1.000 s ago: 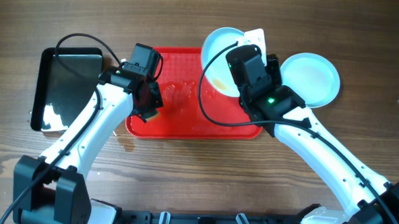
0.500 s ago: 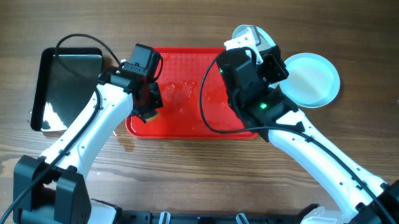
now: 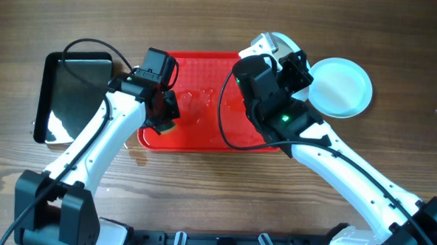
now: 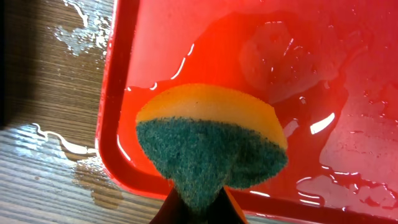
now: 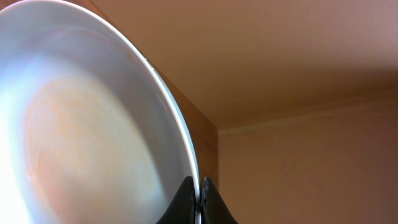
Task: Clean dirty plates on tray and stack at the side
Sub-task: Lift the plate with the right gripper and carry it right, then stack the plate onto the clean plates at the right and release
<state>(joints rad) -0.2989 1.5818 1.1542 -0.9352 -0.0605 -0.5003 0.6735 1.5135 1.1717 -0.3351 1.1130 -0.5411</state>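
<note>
The plate in my right gripper [image 3: 284, 46] is almost on its edge above the corner of the red tray, so next I tilt it flat and lower it onto the second plate [image 3: 342, 86].
My right gripper [image 5: 199, 202] is shut on the rim of a pale mint-blue plate [image 5: 93, 124], which carries a faint orange-brown smear. In the overhead view that plate [image 3: 268, 41] stands nearly on edge above the far right corner of the red tray [image 3: 204, 122], mostly hidden by my right gripper [image 3: 279, 57]. A second plate [image 3: 343, 86] lies flat on the table right of the tray. My left gripper [image 4: 199, 208] is shut on a yellow and green sponge [image 4: 211, 143], low over the tray's wet near left corner [image 4: 115, 93]. My left gripper [image 3: 165, 119] hovers there in the overhead view.
A glossy black tray [image 3: 76, 94] lies on the table to the left of the red tray. Water puddles [image 4: 68, 146] lie on the wood beside the red tray's left rim. Pools of water [image 4: 348, 130] cover the tray floor.
My right arm has lifted the plate and turned it from a slanted face-up pose to nearly edge-on, shifting slightly left. The left arm and sponge have stayed put.
</note>
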